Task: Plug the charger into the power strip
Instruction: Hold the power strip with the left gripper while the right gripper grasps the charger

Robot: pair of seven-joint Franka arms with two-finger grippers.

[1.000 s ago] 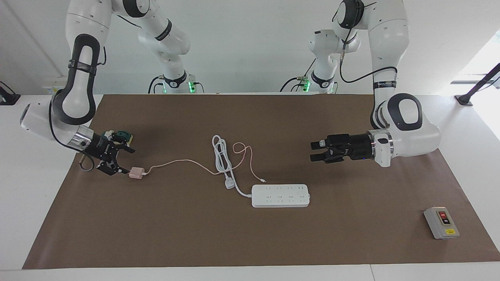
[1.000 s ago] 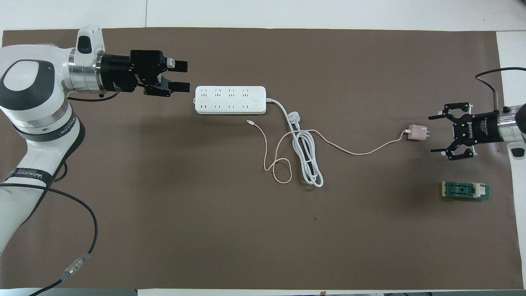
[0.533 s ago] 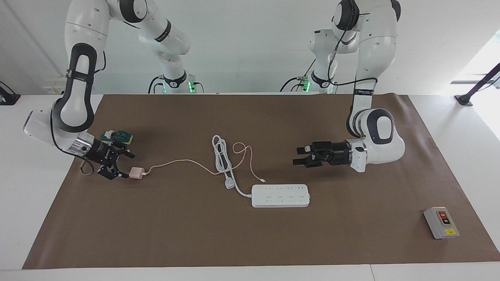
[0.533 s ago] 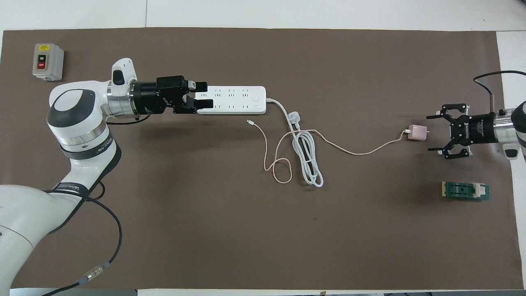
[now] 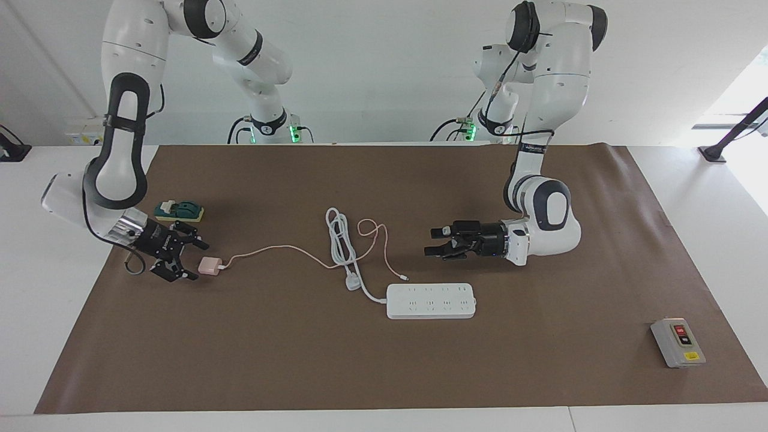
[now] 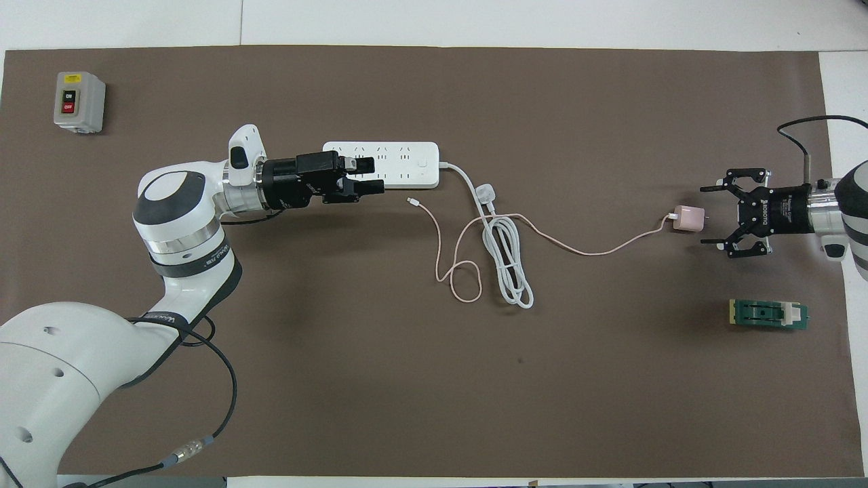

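The thin pink cable (image 6: 600, 253) only lies across the thick cord (image 6: 489, 217), so the cable should trail along and slip clear of the cord when I carry the charger.
The pale pink charger (image 5: 209, 265) lies on the brown mat toward the right arm's end, and also shows in the overhead view (image 6: 689, 217). Its thin pink cable (image 5: 282, 247) runs in loops to a tiny connector (image 6: 411, 200) beside the power strip. My right gripper (image 5: 197, 262) is open, low at the mat, its fingertips level with the charger's prong end (image 6: 705, 214). The white power strip (image 5: 431, 301) lies flat mid-table. My left gripper (image 5: 433, 241) is open and empty in the air, over the strip's nearer edge (image 6: 373, 176).
The strip's white three-pin plug (image 5: 352, 282) and coiled thick cord (image 6: 508, 264) lie beside the pink cable. A grey switch box (image 5: 678, 343) sits at the left arm's end. A green block (image 6: 768, 315) lies near the right gripper, nearer to the robots.
The left arm has swung toward the table's middle, carrying its gripper from off the strip's end to over the strip. The right gripper has crept closer to the charger.
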